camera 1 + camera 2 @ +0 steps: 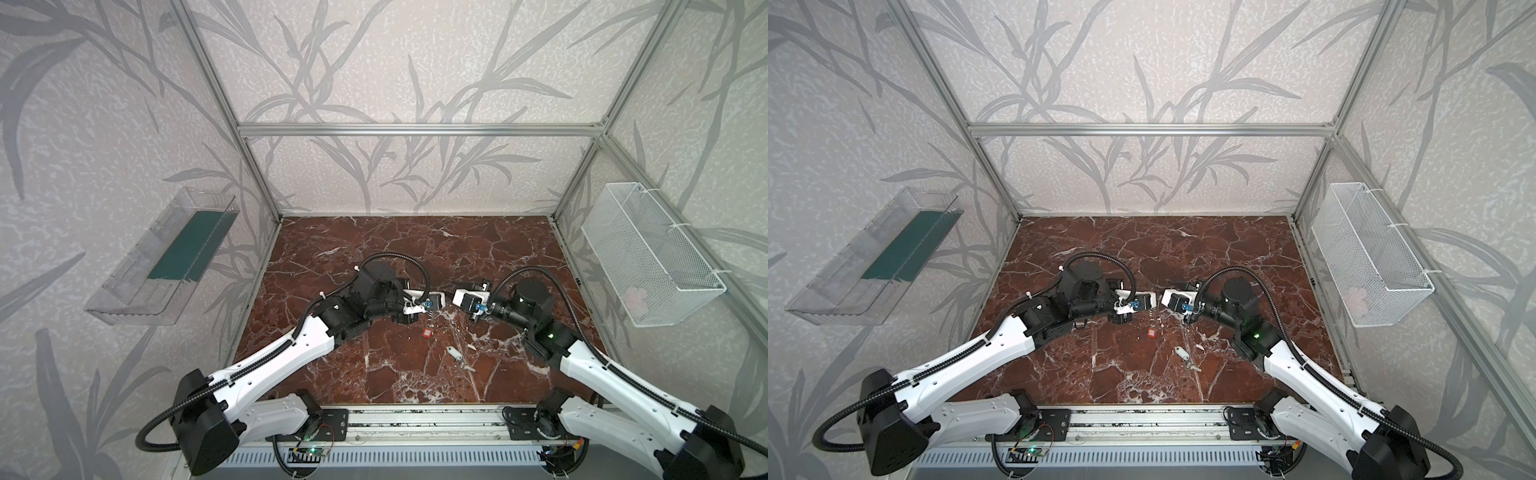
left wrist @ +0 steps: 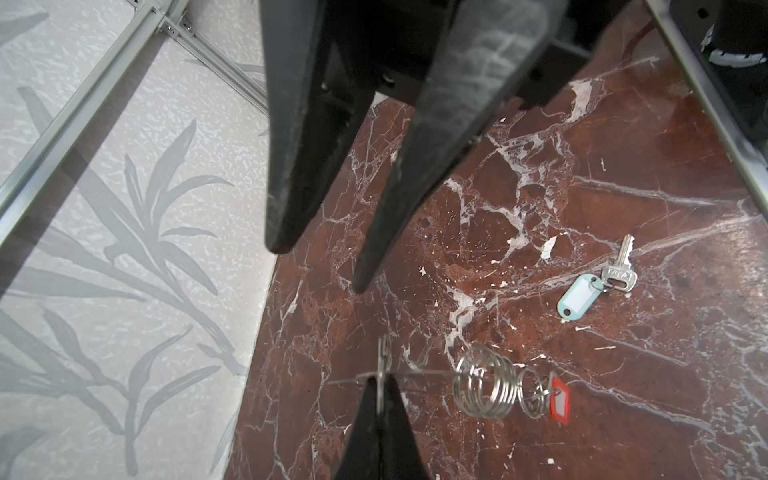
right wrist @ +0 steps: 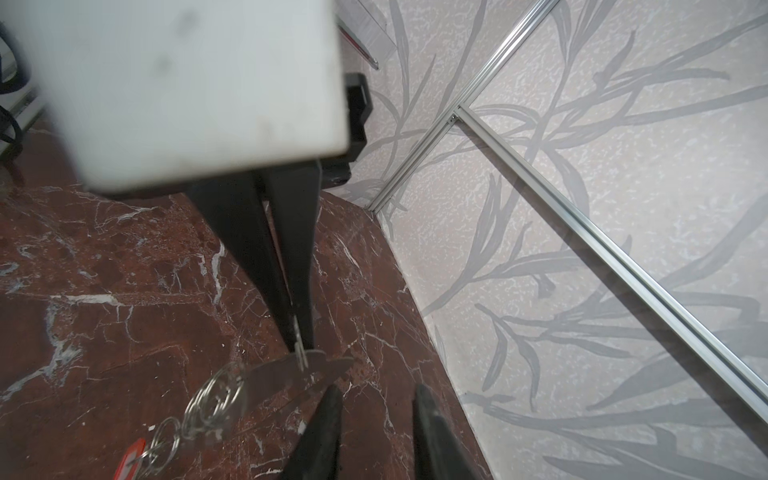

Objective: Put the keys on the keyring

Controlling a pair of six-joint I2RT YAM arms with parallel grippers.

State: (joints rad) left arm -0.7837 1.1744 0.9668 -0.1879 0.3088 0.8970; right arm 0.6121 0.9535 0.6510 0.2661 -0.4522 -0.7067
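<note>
The plate's metal stub (image 3: 301,352) is next to my right gripper's fingers, which should line up and grip the stub (image 2: 384,356) to free my left gripper for the key.
My left gripper (image 2: 380,376) is shut on the keyring (image 3: 282,372), a thin grey plate held above the marble and seen edge-on in the left wrist view. A stack of wire rings (image 2: 486,386) hangs on the plate. A smaller ring below them carries the red tag (image 2: 559,399), which dangles above the table in both top views (image 1: 427,333). I cannot make out its key. The teal-tagged key (image 2: 619,270) lies flat on the table with its tag (image 1: 1181,353). My right gripper (image 3: 377,390) stands open just beside the plate's end, holding nothing.
A clear plastic shelf (image 1: 162,257) hangs on the left wall and a white mesh basket (image 1: 648,253) on the right wall. Aluminium frame posts line the edges of the marble table (image 1: 374,374). Both arms meet near the table's middle.
</note>
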